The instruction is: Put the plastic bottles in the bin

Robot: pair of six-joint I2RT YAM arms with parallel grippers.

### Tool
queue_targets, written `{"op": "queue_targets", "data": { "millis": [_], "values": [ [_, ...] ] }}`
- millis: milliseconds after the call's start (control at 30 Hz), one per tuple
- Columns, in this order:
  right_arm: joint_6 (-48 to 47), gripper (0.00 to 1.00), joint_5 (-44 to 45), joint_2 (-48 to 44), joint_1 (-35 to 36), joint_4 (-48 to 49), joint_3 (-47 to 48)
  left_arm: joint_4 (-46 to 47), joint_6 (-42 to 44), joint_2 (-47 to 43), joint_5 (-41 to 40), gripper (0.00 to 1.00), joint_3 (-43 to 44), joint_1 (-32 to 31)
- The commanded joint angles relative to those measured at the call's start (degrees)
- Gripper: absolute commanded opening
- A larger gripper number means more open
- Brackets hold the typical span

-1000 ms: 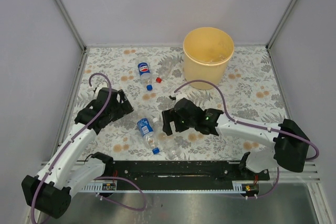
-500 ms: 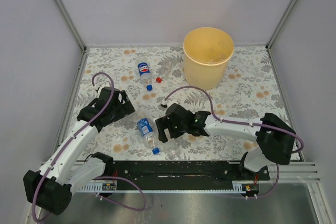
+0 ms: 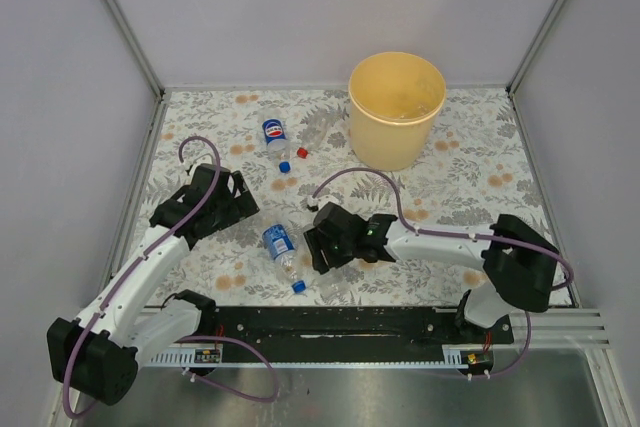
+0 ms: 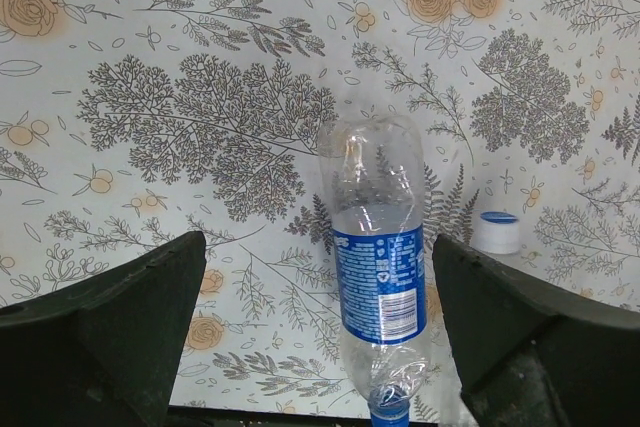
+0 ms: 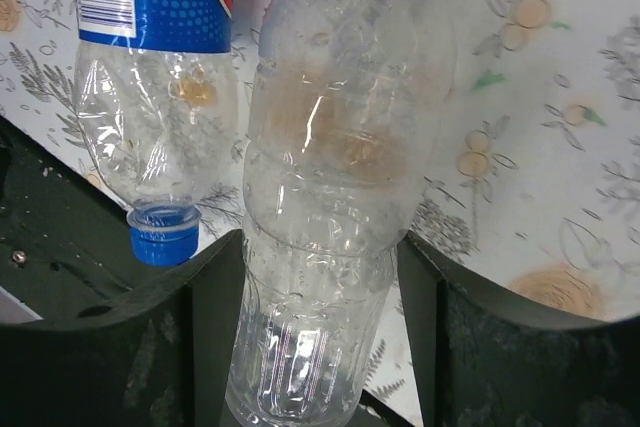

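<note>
The plain clear bottle (image 5: 335, 147) is held across its body by my right gripper's fingers, so I should keep carrying it until it hangs above the bin's opening (image 3: 398, 87).
A plain clear plastic bottle (image 5: 335, 167) lies on the floral table near the front edge (image 3: 333, 285). My right gripper (image 5: 316, 282) is shut on it, a finger pressed against each side of its lower body. Just left of it lies a clear bottle with a blue label (image 3: 279, 245) and blue cap (image 5: 160, 230). My left gripper (image 4: 315, 322) hangs open above this bottle (image 4: 378, 282), its fingers wide on either side and not touching. A third bottle with a blue label (image 3: 274, 135) lies further back. The pale yellow bin (image 3: 397, 137) stands at the back right.
The far bottle has a blue cap, and a clear bottle with a red cap lies beside it. A white cap-like piece (image 4: 496, 232) sits beside the left gripper's right finger. The black rail (image 3: 330, 322) runs along the near edge; walls enclose the table.
My right arm has moved left and toward the near edge over the clear bottle, and its jaws have closed onto it. The left gripper crept slightly toward the blue-labelled bottle, still open.
</note>
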Motion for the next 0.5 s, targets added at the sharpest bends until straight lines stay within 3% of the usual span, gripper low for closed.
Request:
{"op": "queue_targets", "data": {
  "millis": [0,200,467],
  "values": [
    [-4.1,0.59,11.4,-9.1,0.4,-7.3,3.7,2.3,1.0,0.3,0.7,0.99,1.4,0.3],
    [-11.6,0.56,19.4,-17.5,-5.7,-13.3,12.6,2.3,0.9,-0.1,1.2,0.99,1.1,0.3],
    [-22.1,0.56,23.3,-20.8,-21.2,-7.3,26.0,2.2,1.2,-1.3,1.7,0.99,0.5,0.3]
  ]
}}
